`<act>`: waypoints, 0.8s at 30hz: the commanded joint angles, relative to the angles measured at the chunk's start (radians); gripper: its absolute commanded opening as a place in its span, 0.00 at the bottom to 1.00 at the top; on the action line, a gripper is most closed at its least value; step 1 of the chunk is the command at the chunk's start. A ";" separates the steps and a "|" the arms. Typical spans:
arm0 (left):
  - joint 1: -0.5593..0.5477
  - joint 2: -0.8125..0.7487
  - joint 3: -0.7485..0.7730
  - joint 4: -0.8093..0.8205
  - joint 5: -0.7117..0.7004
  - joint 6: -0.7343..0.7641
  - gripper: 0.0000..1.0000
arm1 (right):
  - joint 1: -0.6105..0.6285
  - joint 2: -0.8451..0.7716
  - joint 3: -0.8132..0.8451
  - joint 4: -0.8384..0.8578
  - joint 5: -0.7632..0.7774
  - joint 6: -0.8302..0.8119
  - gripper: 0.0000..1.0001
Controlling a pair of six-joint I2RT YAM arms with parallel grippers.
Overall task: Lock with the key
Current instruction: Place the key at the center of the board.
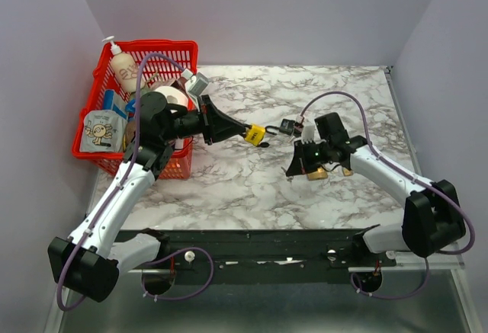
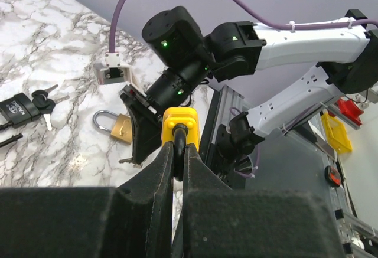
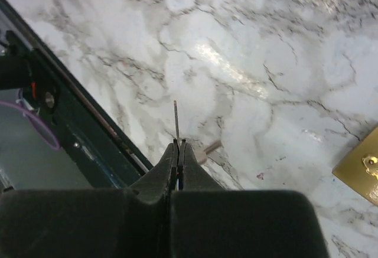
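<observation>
The thin key (image 3: 176,118) is hanging low over clear marble (image 1: 295,182) next to the brass padlock. My right gripper should continue to move down until the key touches down, and then let go.
My left gripper (image 1: 245,130) is shut on the black shackle of a yellow padlock (image 1: 255,134) and holds it above the table's middle. In the left wrist view the yellow padlock (image 2: 180,120) sits just past my fingertips (image 2: 167,157). My right gripper (image 1: 293,170) is shut on a thin key (image 3: 176,121), seen edge-on and sticking out past the tips, low over the marble. It is to the right of the yellow padlock and apart from it. A second small key tip (image 3: 208,149) shows beside the fingers.
A brass padlock (image 1: 317,173) lies under my right arm; it also shows in the left wrist view (image 2: 120,128) and the right wrist view (image 3: 361,169). A black padlock with keys (image 1: 288,127) lies at mid-table. A red basket (image 1: 97,150) of items stands at the left.
</observation>
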State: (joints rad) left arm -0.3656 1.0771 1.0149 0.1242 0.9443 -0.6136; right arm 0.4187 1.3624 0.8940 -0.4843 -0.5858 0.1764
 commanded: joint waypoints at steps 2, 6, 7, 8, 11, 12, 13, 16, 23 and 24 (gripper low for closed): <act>0.007 -0.036 -0.016 0.026 -0.033 0.018 0.00 | -0.001 0.069 -0.043 0.055 0.119 0.060 0.01; 0.007 -0.040 -0.024 0.025 -0.036 0.020 0.00 | -0.008 0.171 -0.027 0.073 0.136 0.080 0.01; 0.007 -0.042 -0.030 0.023 -0.039 0.021 0.00 | -0.018 0.190 -0.021 0.073 0.139 0.086 0.01; 0.008 -0.043 -0.027 0.009 -0.042 0.028 0.00 | -0.030 0.211 -0.014 0.075 0.138 0.100 0.01; 0.007 -0.051 -0.027 -0.023 -0.052 0.043 0.00 | -0.084 0.286 0.017 0.073 0.124 0.110 0.01; 0.008 -0.051 -0.029 -0.027 -0.052 0.044 0.00 | -0.093 0.299 0.022 0.076 0.130 0.110 0.01; 0.008 -0.054 -0.033 -0.029 -0.052 0.046 0.00 | -0.101 0.317 0.025 0.084 0.130 0.109 0.01; 0.007 -0.059 -0.038 -0.032 -0.053 0.048 0.00 | -0.116 0.334 0.029 0.102 0.129 0.107 0.01; 0.008 -0.060 -0.053 -0.028 -0.056 0.046 0.00 | -0.120 0.346 0.039 0.127 0.129 0.104 0.01; 0.008 -0.060 -0.053 -0.028 -0.056 0.045 0.00 | -0.121 0.345 0.043 0.133 0.139 0.107 0.01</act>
State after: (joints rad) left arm -0.3656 1.0416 0.9642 0.0650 0.9051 -0.5716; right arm 0.2989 1.6981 0.9131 -0.3889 -0.4782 0.2802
